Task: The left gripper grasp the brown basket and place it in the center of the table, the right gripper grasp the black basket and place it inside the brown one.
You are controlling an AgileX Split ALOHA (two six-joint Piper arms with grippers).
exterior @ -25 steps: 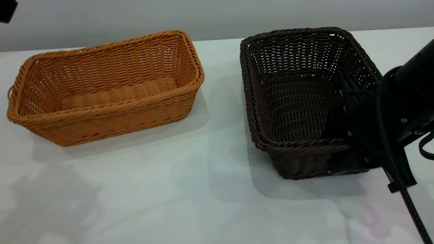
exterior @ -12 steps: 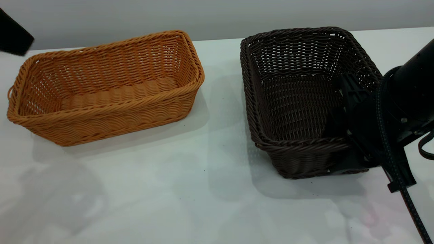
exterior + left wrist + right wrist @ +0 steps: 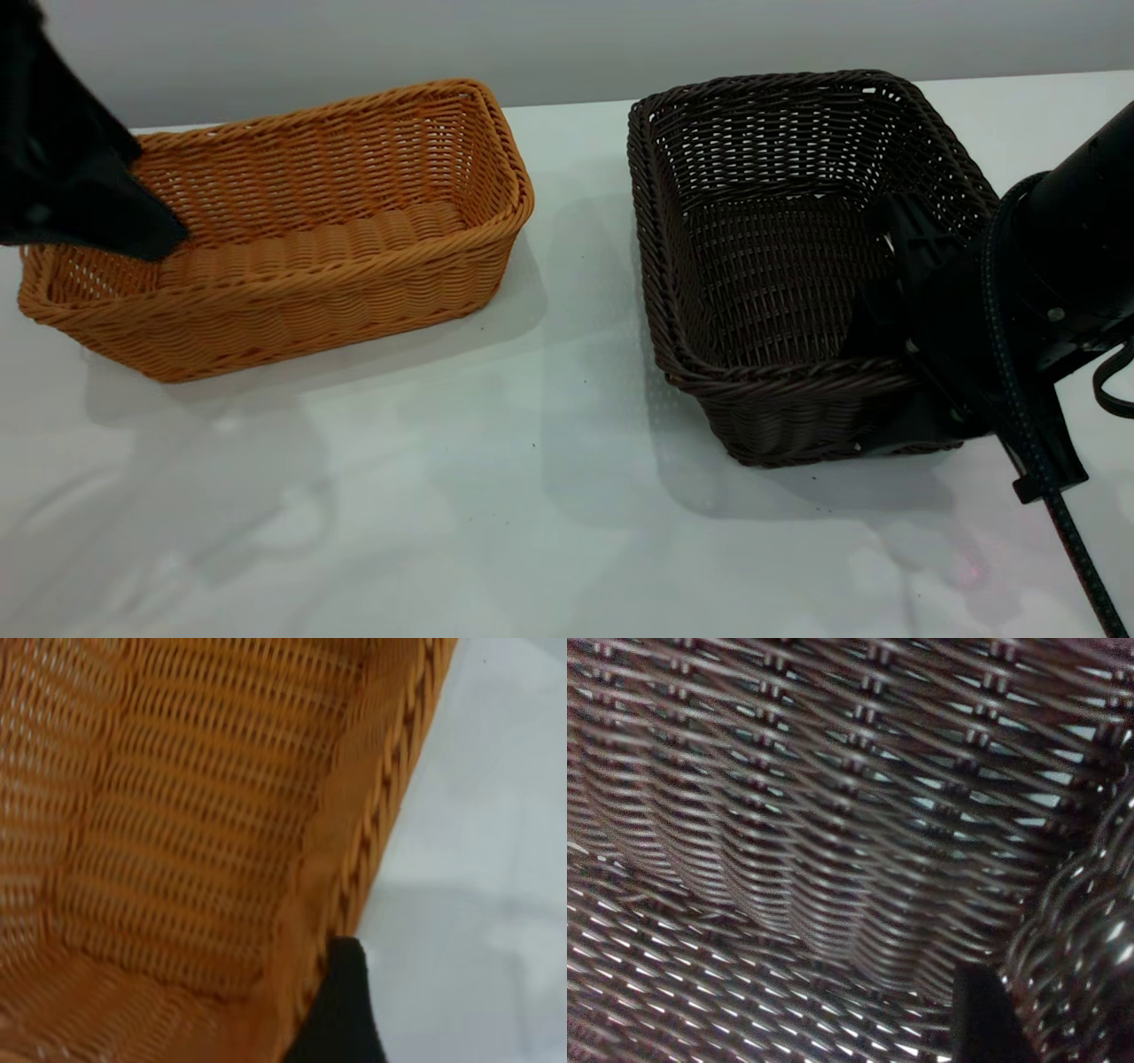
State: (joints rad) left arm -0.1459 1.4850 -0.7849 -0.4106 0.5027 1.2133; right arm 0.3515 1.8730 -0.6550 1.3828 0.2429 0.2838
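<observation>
The brown basket's front rim (image 3: 213, 299) is free below my open left gripper. I should go down next until the fingers are on both sides of the basket's front side (image 3: 221, 331), then close them.
The brown basket (image 3: 292, 230) stands on the table (image 3: 496, 496) at the left. My left gripper (image 3: 146, 237) hangs over the left end of its front rim, open. Neither finger reaches inside the basket yet. The left wrist view shows one finger (image 3: 341, 1010) over the braided rim (image 3: 372, 842). The black basket (image 3: 780, 248) stands at the right. My right gripper (image 3: 886, 385) is shut on its front right wall, one finger inside and one outside. In the right wrist view the inner finger (image 3: 979, 1019) shows against the dark weave inside the basket (image 3: 1081, 966).
A grey wall runs behind the table. The two baskets stand about a hand's width apart. The right arm's braided cable (image 3: 1063, 523) trails down to the front right corner. White tabletop lies bare in front of both baskets.
My left gripper has come down from the top left corner to the brown basket's left end. My right gripper has stayed in place. Neither basket has moved.
</observation>
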